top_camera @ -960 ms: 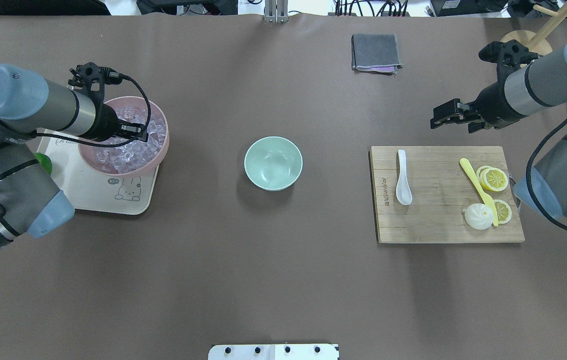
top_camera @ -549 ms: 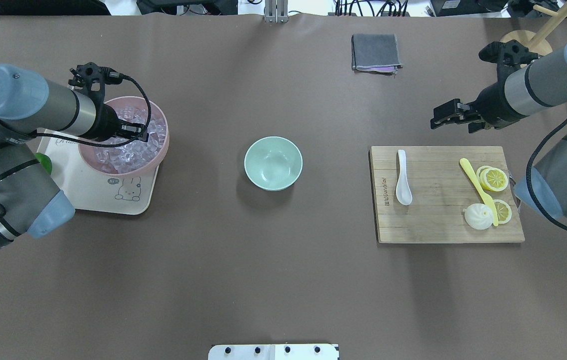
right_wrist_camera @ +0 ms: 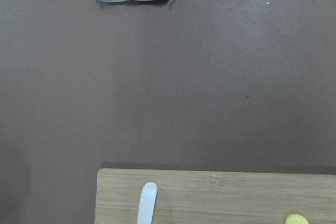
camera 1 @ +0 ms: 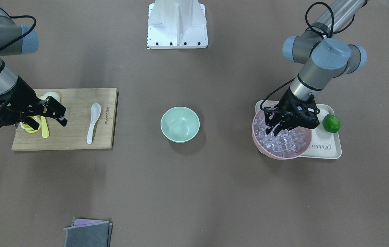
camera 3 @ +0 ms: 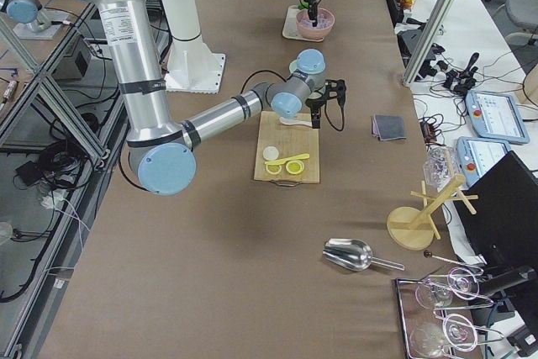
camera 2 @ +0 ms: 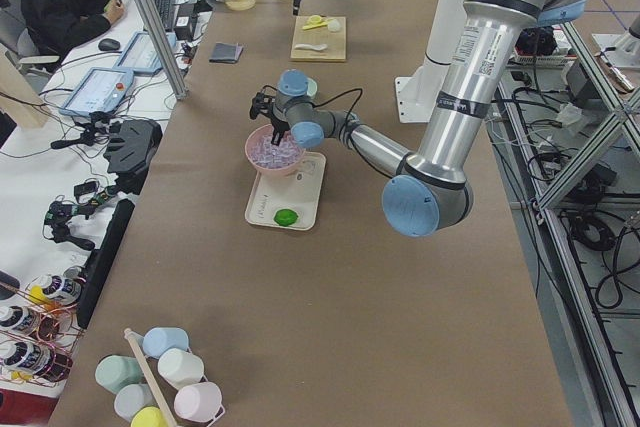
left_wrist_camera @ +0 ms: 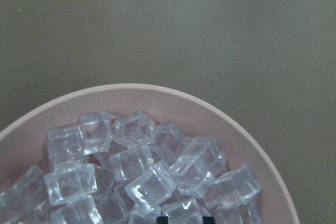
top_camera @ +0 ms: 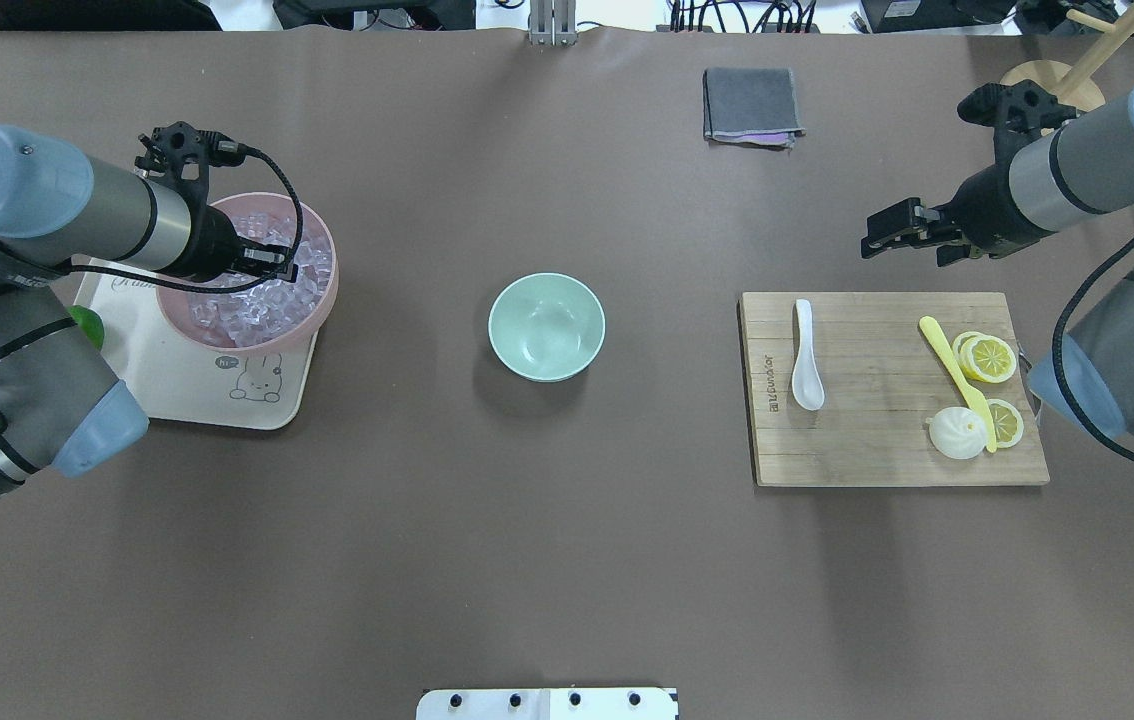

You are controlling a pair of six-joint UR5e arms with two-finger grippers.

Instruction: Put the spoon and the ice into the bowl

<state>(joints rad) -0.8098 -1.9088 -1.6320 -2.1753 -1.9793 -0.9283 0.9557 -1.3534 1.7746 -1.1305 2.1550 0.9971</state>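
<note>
The white spoon looks as long as the mint-green bowl (camera 1: 179, 125) is across, so when I lower the spoon, its handle (camera 1: 91, 133) will lean over the bowl's rim.
The mint-green bowl (top_camera: 546, 327) stands at mid-table, also in the front view (camera 1: 180, 124), with nothing in it. The ice (top_camera: 257, 305) fills a pink bowl (top_camera: 324, 300) on the left; the left wrist view shows the cubes (left_wrist_camera: 152, 182) close up. My left gripper (top_camera: 283, 264) is down among the cubes, fingers close together, shut on one cube. The white spoon (top_camera: 805, 358) lies on a wooden cutting board (top_camera: 877, 450), handle pointing away from me. My right gripper (top_camera: 872, 240) is open and empty, above the table just beyond the board's far edge.
A yellow knife (top_camera: 952, 370), lemon slices (top_camera: 989, 358) and a white bun (top_camera: 957, 433) lie on the board's right part. The pink bowl sits on a cream tray (top_camera: 197, 400) with a lime (camera 1: 331, 123). A grey cloth (top_camera: 751, 104) lies far back.
My left gripper and forearm have barely moved over the pink bowl. The right arm, spoon and mint bowl have not moved.
</note>
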